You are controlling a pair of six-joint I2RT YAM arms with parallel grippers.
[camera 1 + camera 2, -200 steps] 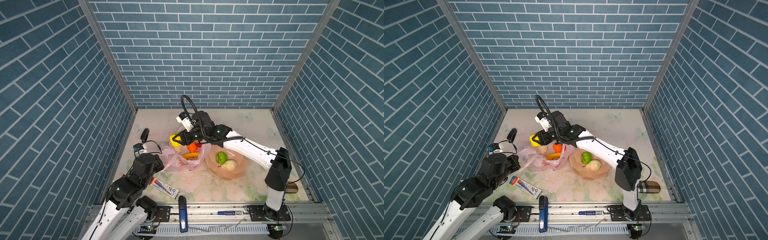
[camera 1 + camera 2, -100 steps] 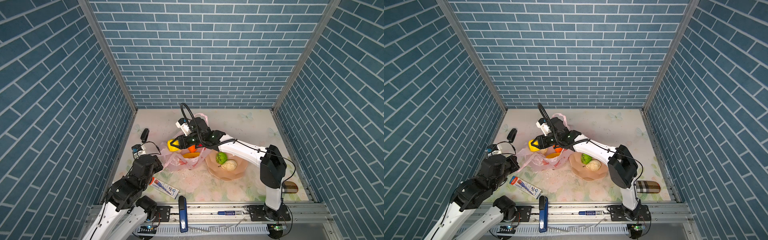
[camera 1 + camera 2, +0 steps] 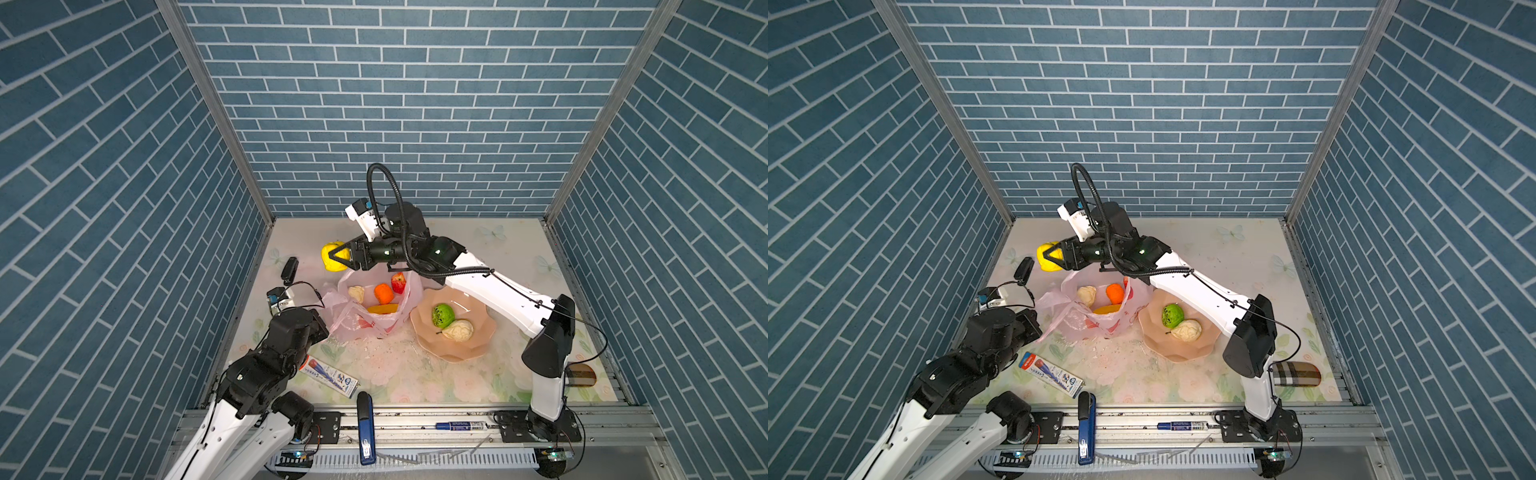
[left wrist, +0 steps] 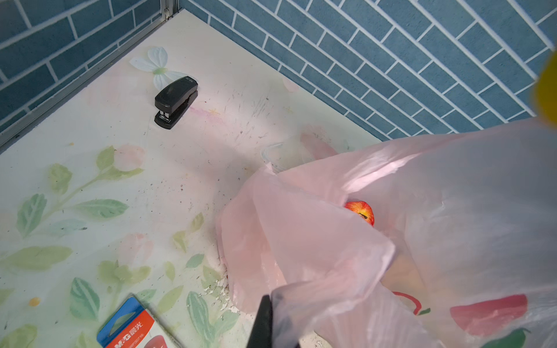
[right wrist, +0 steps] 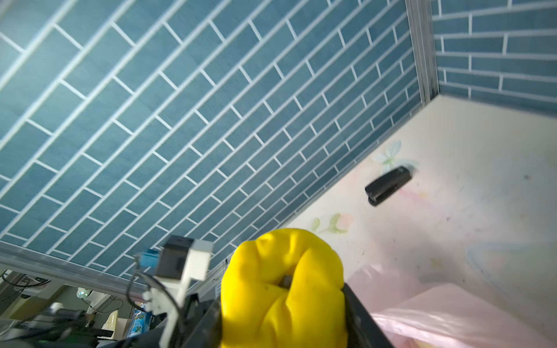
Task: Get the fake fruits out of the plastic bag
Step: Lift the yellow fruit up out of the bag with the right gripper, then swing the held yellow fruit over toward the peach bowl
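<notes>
My right gripper is holding the yellow round fruit (image 3: 333, 257) beyond the plastic bag, away from the peach plate. It should bring the fruit back to the plate's empty part (image 3: 469, 304).
The pink plastic bag (image 3: 376, 322) (image 3: 1100, 320) lies open in the middle in both top views. Inside it I see a cream fruit (image 3: 356, 293), an orange one (image 3: 384, 293), a red one (image 3: 398, 282) and a banana (image 3: 382, 308). My right gripper (image 3: 335, 258) (image 5: 283, 325) hangs behind and left of the bag's mouth, shut on the yellow round fruit (image 3: 328, 250) (image 5: 280, 271). My left gripper (image 4: 274, 313) is shut on the bag's near-left edge (image 4: 316, 265). A green ball (image 3: 443, 314) and a cream fruit (image 3: 458, 330) lie on the peach plate (image 3: 478, 353).
A black stapler (image 3: 289, 268) (image 4: 175, 101) lies by the left wall. A red and blue stationery box (image 3: 332, 372) sits in front of the bag. A blue stapler (image 3: 365, 419) and a marker (image 3: 459, 424) rest on the front rail. A plaid case (image 3: 1296, 373) lies at the front right.
My right gripper has lifted the yellow round fruit higher and a little back-left from the bag's mouth. The left arm and the bag have stayed put.
</notes>
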